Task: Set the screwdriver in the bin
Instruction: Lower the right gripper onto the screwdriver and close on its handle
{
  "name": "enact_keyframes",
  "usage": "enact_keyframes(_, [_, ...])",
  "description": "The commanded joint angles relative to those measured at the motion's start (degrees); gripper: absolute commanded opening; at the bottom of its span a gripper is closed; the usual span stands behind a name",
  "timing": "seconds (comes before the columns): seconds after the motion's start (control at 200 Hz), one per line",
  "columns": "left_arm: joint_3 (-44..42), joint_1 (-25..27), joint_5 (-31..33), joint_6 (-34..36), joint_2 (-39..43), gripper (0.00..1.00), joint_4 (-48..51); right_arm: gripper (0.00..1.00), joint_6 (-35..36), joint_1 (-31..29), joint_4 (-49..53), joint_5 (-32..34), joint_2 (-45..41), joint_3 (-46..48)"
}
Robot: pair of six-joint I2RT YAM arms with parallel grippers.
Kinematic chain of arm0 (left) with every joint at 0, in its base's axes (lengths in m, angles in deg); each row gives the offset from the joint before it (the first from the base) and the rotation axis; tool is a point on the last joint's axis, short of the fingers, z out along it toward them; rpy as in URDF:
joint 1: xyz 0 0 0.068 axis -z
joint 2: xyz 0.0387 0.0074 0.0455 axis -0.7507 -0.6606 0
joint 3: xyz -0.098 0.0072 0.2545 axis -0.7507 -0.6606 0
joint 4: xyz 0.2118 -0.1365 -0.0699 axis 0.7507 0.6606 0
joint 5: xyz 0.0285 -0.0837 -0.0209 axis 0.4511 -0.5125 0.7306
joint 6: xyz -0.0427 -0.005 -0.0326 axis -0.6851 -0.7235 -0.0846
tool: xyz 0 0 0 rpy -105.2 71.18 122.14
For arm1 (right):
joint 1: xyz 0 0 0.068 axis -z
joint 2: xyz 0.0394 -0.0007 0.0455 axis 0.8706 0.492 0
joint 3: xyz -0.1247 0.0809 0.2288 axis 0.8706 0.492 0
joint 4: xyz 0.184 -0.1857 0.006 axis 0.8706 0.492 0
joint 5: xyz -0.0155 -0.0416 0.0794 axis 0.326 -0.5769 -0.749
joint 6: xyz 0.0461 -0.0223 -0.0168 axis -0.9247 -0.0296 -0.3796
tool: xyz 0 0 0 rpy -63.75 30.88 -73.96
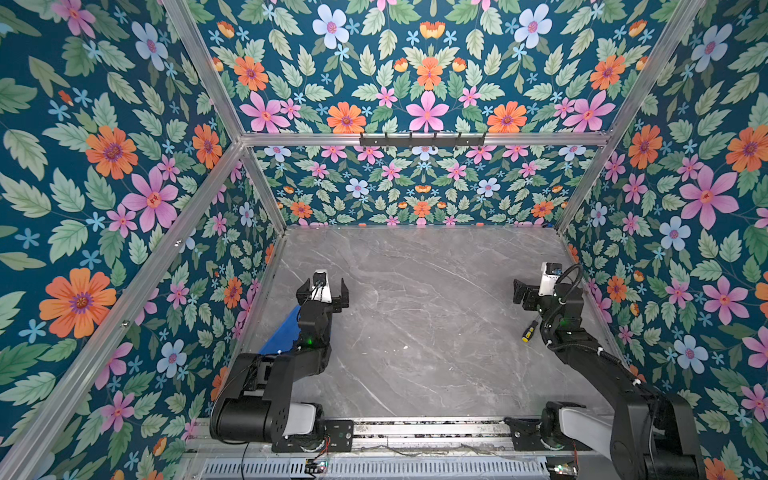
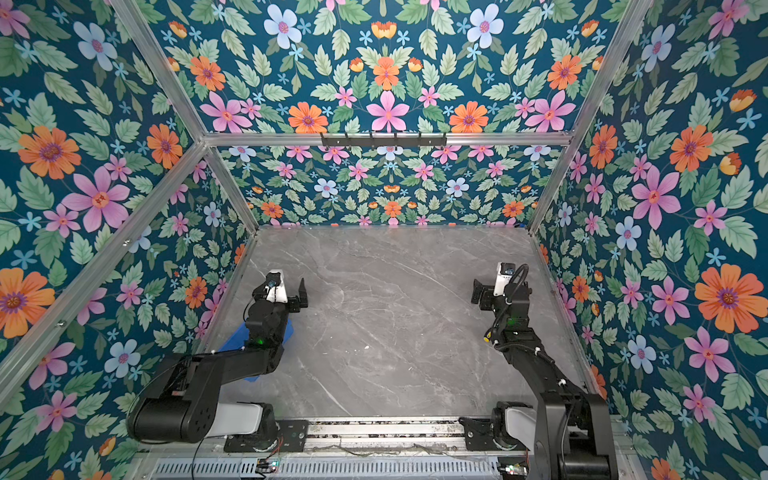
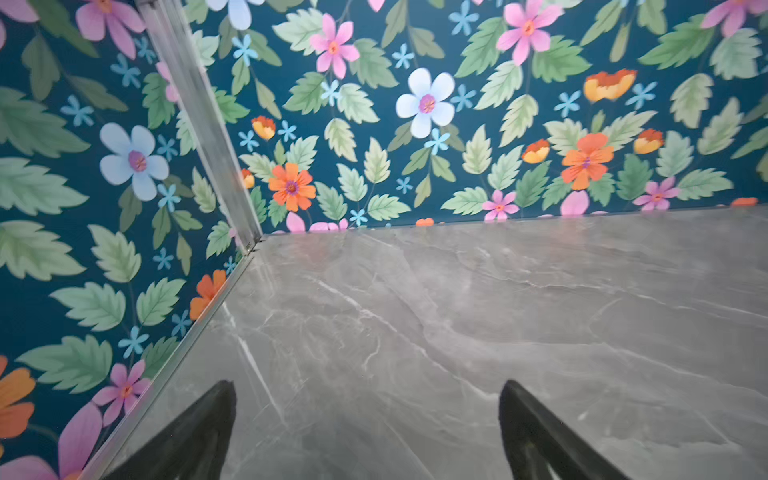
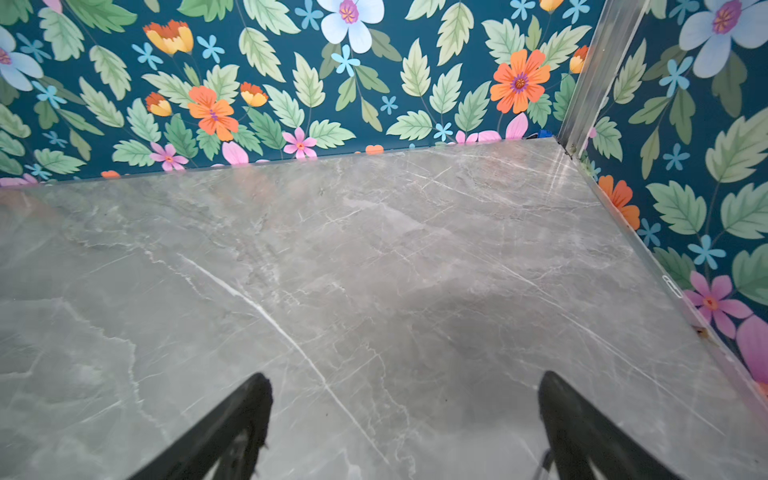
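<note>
The screwdriver (image 1: 529, 331) is behind the robot's open right gripper, far from the bin, so next the right gripper moves back, grips the screwdriver's shaft (image 1: 537, 319) and passes the screwdriver to the left gripper.
The screwdriver (image 1: 530, 331), with a yellow-and-black handle, lies on the grey marble table right beside my right arm's wrist, nearer the front than the gripper. In a top view only its yellow end (image 2: 487, 337) peeks out from under the arm. The blue bin (image 1: 284, 332) sits at the table's left edge, mostly hidden under my left arm (image 2: 232, 341). My left gripper (image 1: 323, 289) (image 2: 282, 289) (image 3: 368, 384) hovers open and empty beyond the bin. My right gripper (image 1: 536, 284) (image 2: 492, 284) (image 4: 404, 375) is open and empty too. Neither wrist view shows the bin, but the tip of the screwdriver shows at the bottom edge of the right one.
Floral walls with aluminium posts (image 1: 266, 195) close the table (image 1: 415, 311) on the left, back and right. A metal rail (image 1: 415, 430) carrying both arm bases runs along the front edge. A black hook bar (image 1: 422, 140) hangs high on the back beam.
</note>
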State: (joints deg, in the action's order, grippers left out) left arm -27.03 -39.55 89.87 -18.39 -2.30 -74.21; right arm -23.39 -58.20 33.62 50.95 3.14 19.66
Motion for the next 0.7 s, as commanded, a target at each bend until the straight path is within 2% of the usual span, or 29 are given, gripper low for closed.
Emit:
enact_keyframes(0.0, [3.5, 2.9, -4.8, 3.7, 2.7, 1.0, 10.4, 0.99, -3.2, 0.0, 16.1, -2.7, -3.4, -2.9])
enact_keyframes(0.145, [8.4, 10.0, -9.8, 5.4, 2.8, 1.0, 16.2, 0.99, -8.3, 0.0, 36.3, -0.4, -3.9, -13.0])
enact_keyframes(0.265, [11.6, 15.6, -13.2, 5.0, 1.5, 1.0, 18.5, 0.99, -12.4, 0.0, 47.4, 2.3, -2.5, -19.3])
enact_keyframes(0.49, [20.5, 24.5, -20.8, 6.3, -4.1, 1.0, 23.8, 0.99, -17.0, 0.4, 56.8, 4.3, 2.2, -25.5])
enact_keyframes(0.695, [26.1, 31.4, -26.5, 8.1, -7.9, 1.0, 28.2, 0.99, -22.6, 5.0, 63.9, 1.4, 12.0, -30.2])
